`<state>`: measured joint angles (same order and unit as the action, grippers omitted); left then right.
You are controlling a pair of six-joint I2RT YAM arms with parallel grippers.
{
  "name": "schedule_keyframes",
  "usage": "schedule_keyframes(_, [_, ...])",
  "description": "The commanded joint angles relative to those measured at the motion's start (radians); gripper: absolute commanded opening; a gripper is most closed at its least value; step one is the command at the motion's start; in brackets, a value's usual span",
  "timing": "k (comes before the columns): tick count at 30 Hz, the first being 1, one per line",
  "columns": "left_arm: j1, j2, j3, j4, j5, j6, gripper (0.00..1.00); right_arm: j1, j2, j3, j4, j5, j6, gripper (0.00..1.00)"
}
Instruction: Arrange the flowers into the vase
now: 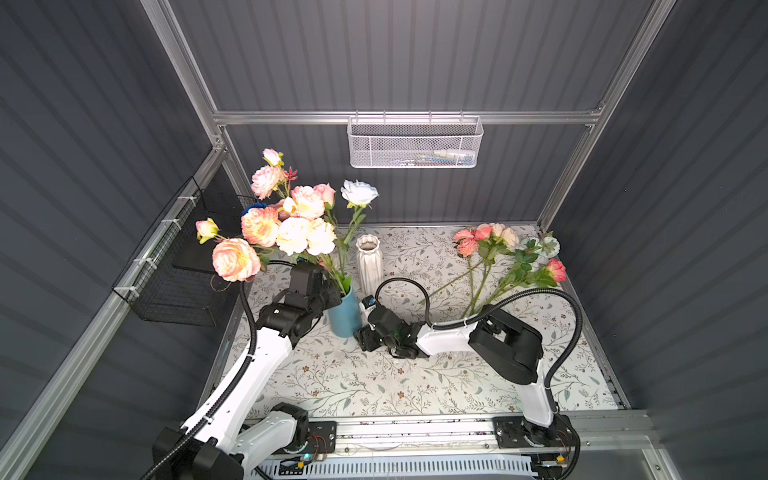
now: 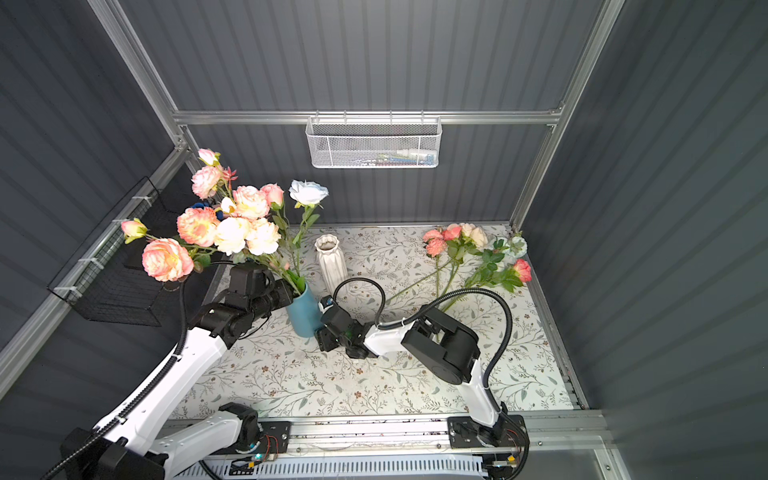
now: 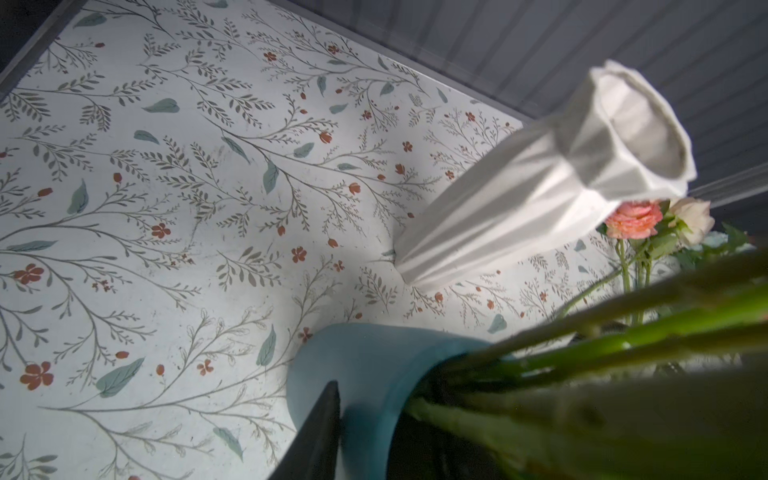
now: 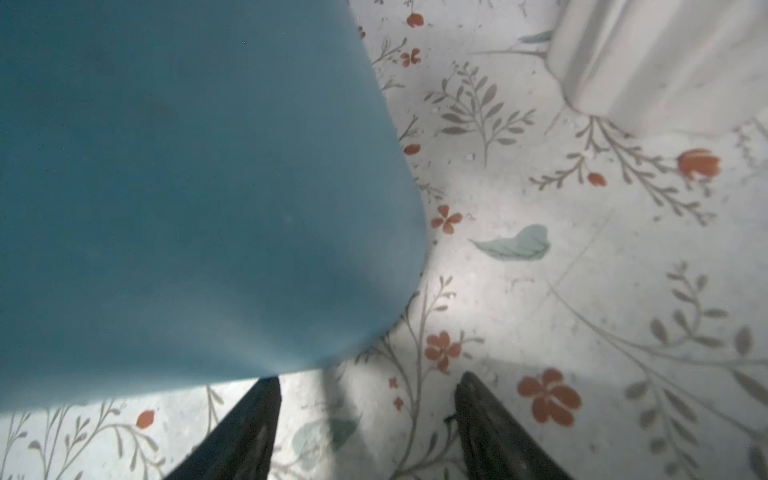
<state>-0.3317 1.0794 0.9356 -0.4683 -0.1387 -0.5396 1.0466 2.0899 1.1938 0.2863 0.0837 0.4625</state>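
Note:
Next, I move the blue vase outward with both grippers and only then back my right gripper away, since the blue vase's foot [image 1: 346,329] is in front of the white vase.
A big bunch of flowers [image 1: 286,232] [image 2: 232,232] with pink, peach and cream blooms stands with its stems in the blue vase [image 1: 345,318] [image 2: 303,318], leaning left. At the vase's mouth my left gripper [image 1: 332,289] [image 2: 289,291] holds the rim. One finger [image 3: 322,428] shows beside the vase wall [image 3: 357,374]; the other is hidden behind the stems. My right gripper [image 1: 361,336] [image 4: 370,382] stands open low on the table, against the foot of the blue vase [image 4: 187,187]. Several loose flowers [image 1: 507,257] [image 2: 473,257] lie at the back right.
An empty white ribbed vase [image 1: 369,266] [image 2: 331,262] [image 3: 519,199] stands just behind the blue one. A white mesh basket [image 1: 415,143] hangs on the back rail. A black wire basket [image 1: 174,286] hangs on the left wall. A floral cloth [image 1: 374,374] covers the table.

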Motion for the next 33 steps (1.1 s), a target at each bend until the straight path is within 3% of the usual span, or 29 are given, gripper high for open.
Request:
schedule_keyframes(1, [0.011, 0.04, -0.005, -0.042, 0.033, 0.01, 0.37, -0.029, 0.047, 0.056, -0.033, 0.014, -0.008, 0.69])
schedule_keyframes(8, [0.035, 0.126, 0.042, -0.028, -0.042, 0.017, 0.38, -0.046, 0.13, 0.192, -0.09, 0.009, 0.004, 0.69])
schedule_keyframes(23, [0.159, 0.298, 0.115, 0.046, -0.012, 0.02, 0.38, -0.082, 0.275, 0.439, -0.202, -0.005, 0.045, 0.69])
schedule_keyframes(28, [0.166, 0.328, 0.139, 0.046, -0.013, 0.015, 0.39, -0.085, 0.275, 0.441, -0.204, -0.025, 0.055, 0.7])
schedule_keyframes(33, [0.166, 0.332, 0.151, 0.042, -0.013, 0.014, 0.39, -0.079, 0.175, 0.294, -0.122, -0.046, 0.071, 0.71])
